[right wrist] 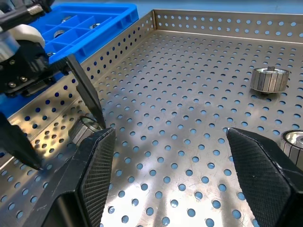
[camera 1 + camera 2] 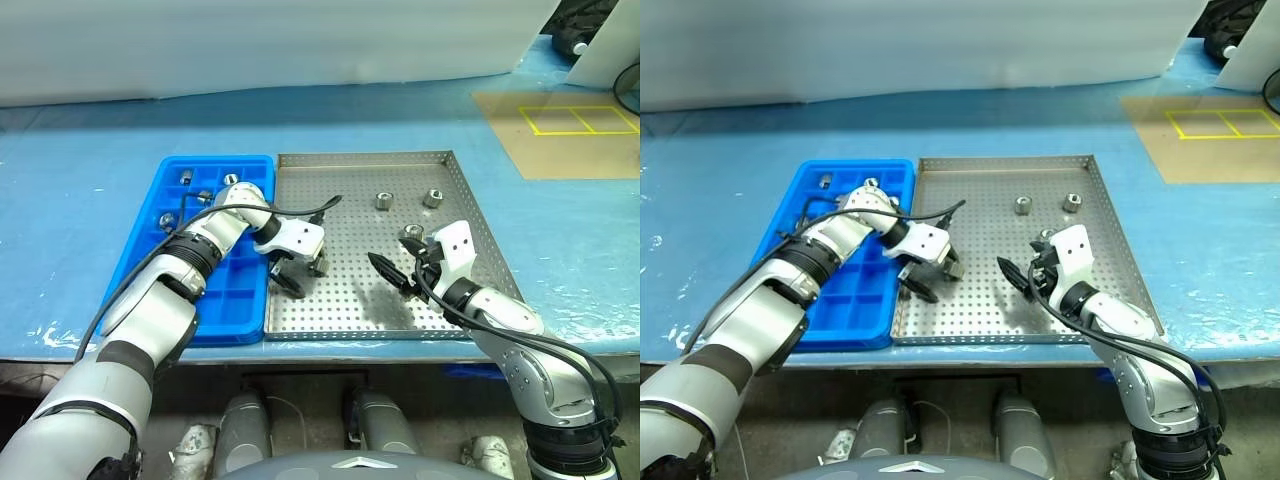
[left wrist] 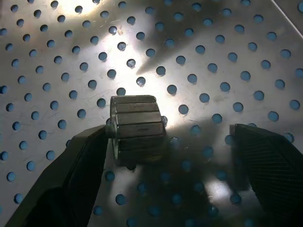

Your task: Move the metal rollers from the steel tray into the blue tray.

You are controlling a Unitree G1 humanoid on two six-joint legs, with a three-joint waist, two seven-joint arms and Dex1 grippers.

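My left gripper is still open around the roller [image 2: 319,266], which is short and lies on its ribbed side [image 3: 140,126]. The roller should tip up onto one end when I later let it go into the blue tray.
The steel tray [image 2: 360,157] lies in the middle of the table, with the blue tray [image 2: 215,160] against its left side. Three metal rollers [image 2: 382,200] [image 2: 432,198] [image 2: 412,235] rest in the steel tray's far right part. Several more sit in the blue tray's far compartments [image 2: 186,178]. My left gripper [image 3: 169,135] is open, pointing down at the steel tray's left part. One roller [image 3: 137,130] lies on the perforated floor between its fingers, against one finger [image 3: 80,165] and apart from the other. My right gripper [image 1: 170,134] hovers open and empty over the tray's near right part.
The table is covered in blue sheeting. A brown board [image 2: 570,130] marked with yellow tape lies at the far right. A white sheet hangs along the back. A black cable [image 2: 300,210] loops off my left wrist over the trays.
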